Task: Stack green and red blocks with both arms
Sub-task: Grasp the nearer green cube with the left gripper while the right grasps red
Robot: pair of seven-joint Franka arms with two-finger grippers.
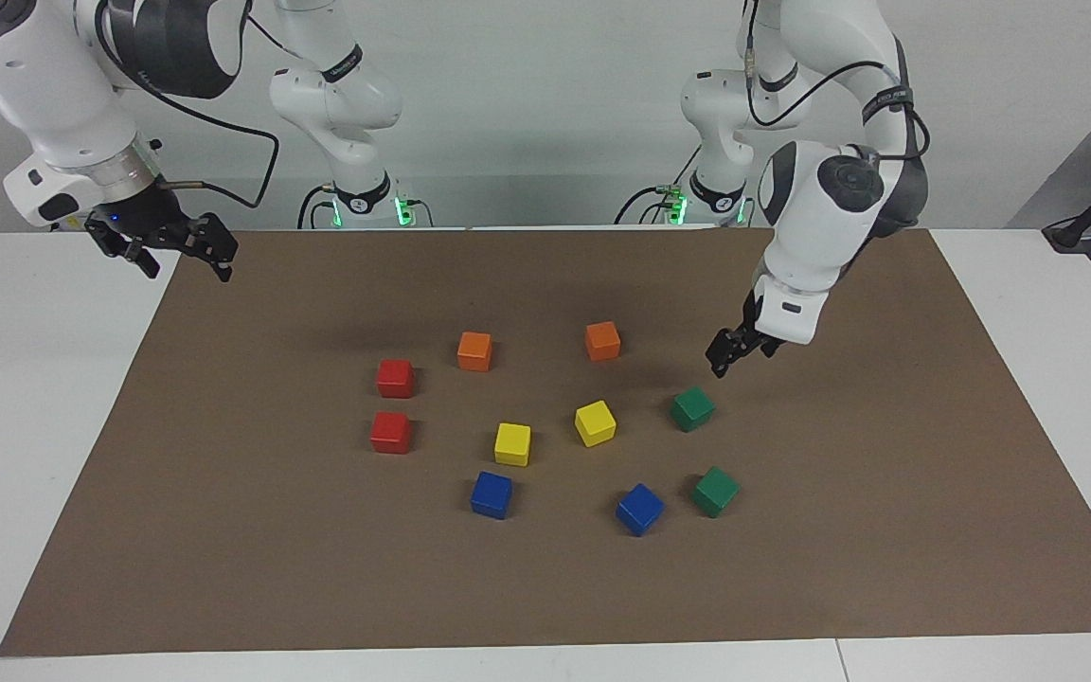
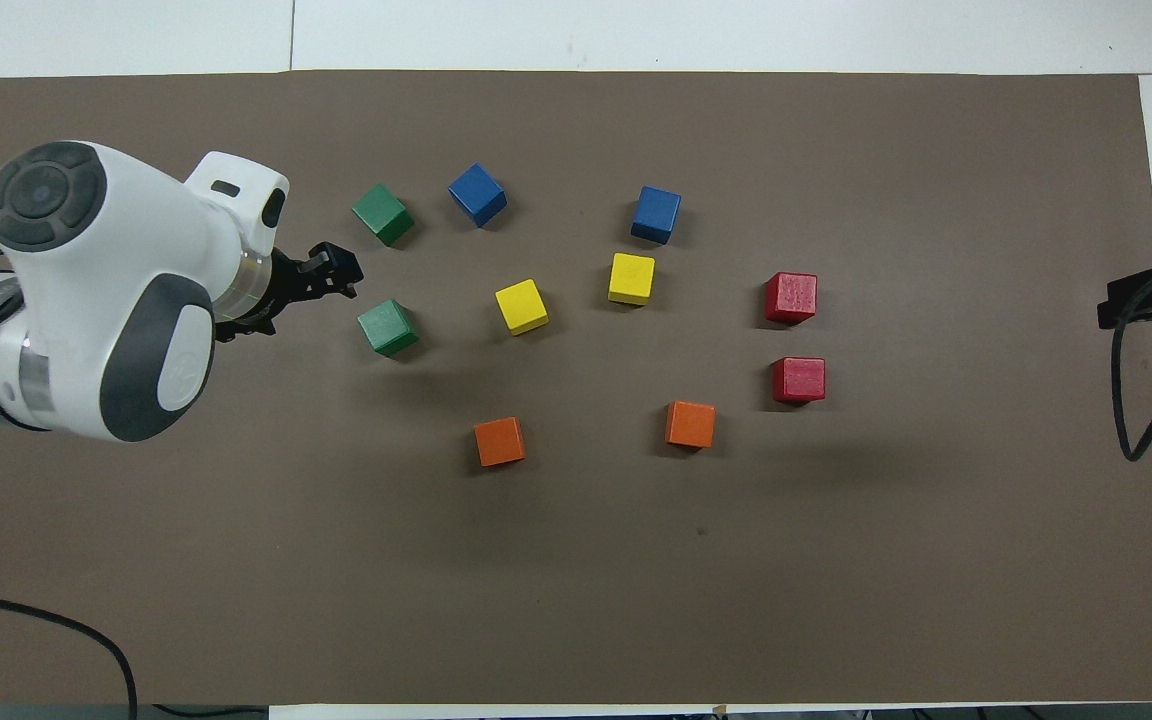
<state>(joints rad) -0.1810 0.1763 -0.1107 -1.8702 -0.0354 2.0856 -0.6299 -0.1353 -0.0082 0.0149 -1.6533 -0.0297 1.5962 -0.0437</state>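
Note:
The nearer green block (image 2: 388, 326) is lying free and the left gripper's open fingers have the same slant as the block, so they should keep moving over and down until they straddle its sides (image 2: 404, 319).
Two dark green blocks lie on the brown mat toward the left arm's end: the nearer one (image 1: 692, 407) (image 2: 388, 327) and the farther one (image 1: 715, 491) (image 2: 383, 213). Two red blocks lie toward the right arm's end, one (image 1: 395, 377) (image 2: 799, 379) nearer than the other (image 1: 391, 432) (image 2: 791, 297). All four lie singly. My left gripper (image 1: 724, 359) (image 2: 334, 272) hangs low over the mat beside the nearer green block, apart from it and empty. My right gripper (image 1: 184, 256) (image 2: 1124, 300) is open and empty, waiting raised over the mat's edge at its own end.
Two orange cubes (image 1: 474, 350) (image 1: 602, 340) lie nearest the robots. Two yellow cubes (image 1: 512, 443) (image 1: 595, 422) sit in the middle, two blue cubes (image 1: 491, 494) (image 1: 639, 509) farthest. The brown mat (image 1: 223, 530) covers a white table (image 1: 34, 398).

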